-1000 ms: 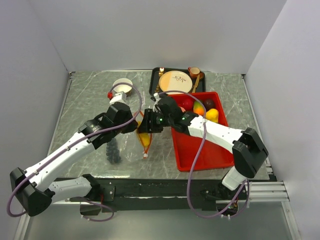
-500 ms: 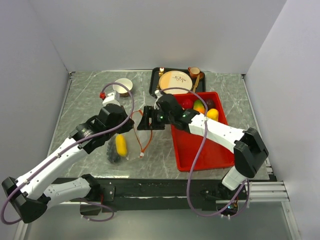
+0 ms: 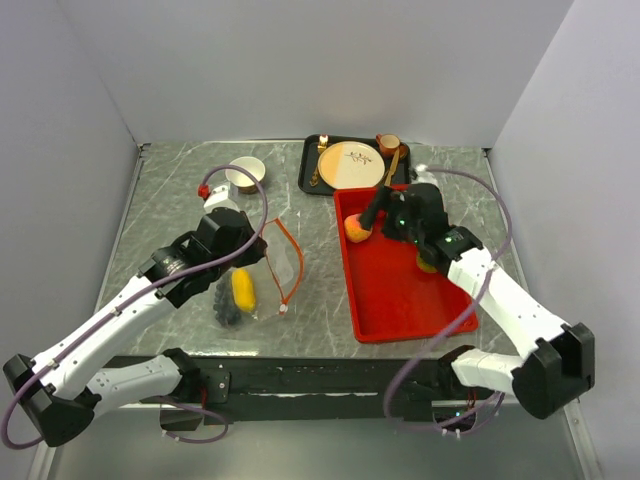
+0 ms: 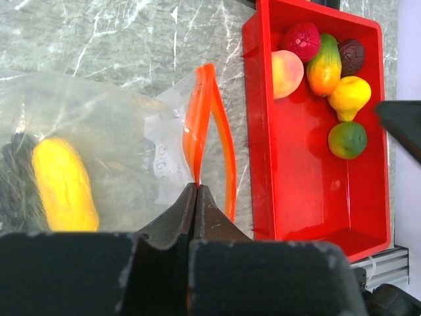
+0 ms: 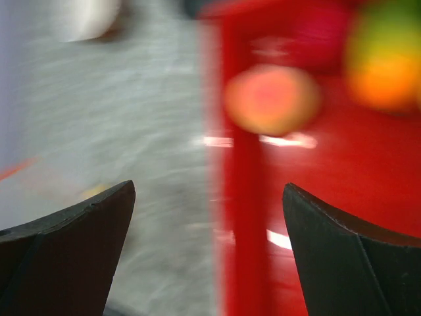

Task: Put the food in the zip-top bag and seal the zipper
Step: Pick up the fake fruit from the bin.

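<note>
The tray's bare bottom (image 3: pixel 394 288) is next to the lime (image 3: pixel 426 265), so the robot's right gripper goes on toward the lime with its fingers spread until they are on both sides of the lime, and should then close.
The zip-top bag (image 3: pixel 262 272) lies left of the red tray (image 3: pixel 400 300), its mouth gaping. My left gripper (image 3: pixel 248 246) is shut on the orange-red zipper (image 4: pixel 196 141) strip; the white slider (image 3: pixel 283 310) hangs at the near end. Inside the bag (image 4: pixel 112 125) lie a yellow piece (image 4: pixel 63 184) and dark grapes (image 3: pixel 226 306). In the tray (image 4: pixel 309 178) rest a peach (image 4: pixel 287 72), red apple (image 4: pixel 302 39), mango (image 4: pixel 324 66), plum (image 4: pixel 350 56), pear (image 4: pixel 348 96) and lime (image 4: pixel 347 139). My right gripper (image 3: pixel 368 216) hovers open and empty over the tray's far left corner, beside the peach (image 3: pixel 356 230).
A black tray with a cream plate (image 3: pixel 350 163), cutlery and a cup (image 3: pixel 389 145) stands behind the red tray. A white bowl (image 3: pixel 245 172) sits at the back left. White walls close in three sides.
The yellow piece has dropped into the bag. My right gripper opened wide and swung right from the bag's mouth to above the tray. The left gripper keeps its hold.
</note>
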`<state>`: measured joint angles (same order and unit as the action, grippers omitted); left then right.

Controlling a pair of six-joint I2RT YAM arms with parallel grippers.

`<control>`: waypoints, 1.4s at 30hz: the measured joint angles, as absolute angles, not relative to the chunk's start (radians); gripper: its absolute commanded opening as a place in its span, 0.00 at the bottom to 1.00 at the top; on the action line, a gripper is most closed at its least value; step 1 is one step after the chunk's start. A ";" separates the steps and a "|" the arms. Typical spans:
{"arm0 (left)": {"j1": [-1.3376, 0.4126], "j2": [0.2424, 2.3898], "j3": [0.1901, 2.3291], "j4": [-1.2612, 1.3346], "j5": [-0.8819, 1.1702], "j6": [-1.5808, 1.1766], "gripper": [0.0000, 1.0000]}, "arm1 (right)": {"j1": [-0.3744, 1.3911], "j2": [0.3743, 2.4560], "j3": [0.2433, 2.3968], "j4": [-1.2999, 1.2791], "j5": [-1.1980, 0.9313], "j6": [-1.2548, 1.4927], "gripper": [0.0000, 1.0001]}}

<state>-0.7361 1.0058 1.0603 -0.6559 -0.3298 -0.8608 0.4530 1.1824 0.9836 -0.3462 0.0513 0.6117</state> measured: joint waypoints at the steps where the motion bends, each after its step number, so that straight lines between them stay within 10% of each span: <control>1: -0.736 1.006 1.060 -0.656 -0.330 -0.861 0.02 | 0.418 1.190 0.957 -0.364 0.067 0.612 1.00; 32: -0.736 1.005 1.060 -0.657 -0.330 -0.862 0.02 | 0.148 1.500 0.912 -0.514 0.377 0.656 1.00; 42: -0.736 1.024 1.048 -0.656 -0.331 -0.864 0.01 | 0.147 1.536 0.918 -0.478 0.350 0.628 0.60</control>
<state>-0.7361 1.0245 1.0481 -0.6563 -0.3305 -0.8639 0.1474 1.5360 0.9184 -0.4782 0.3500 0.6277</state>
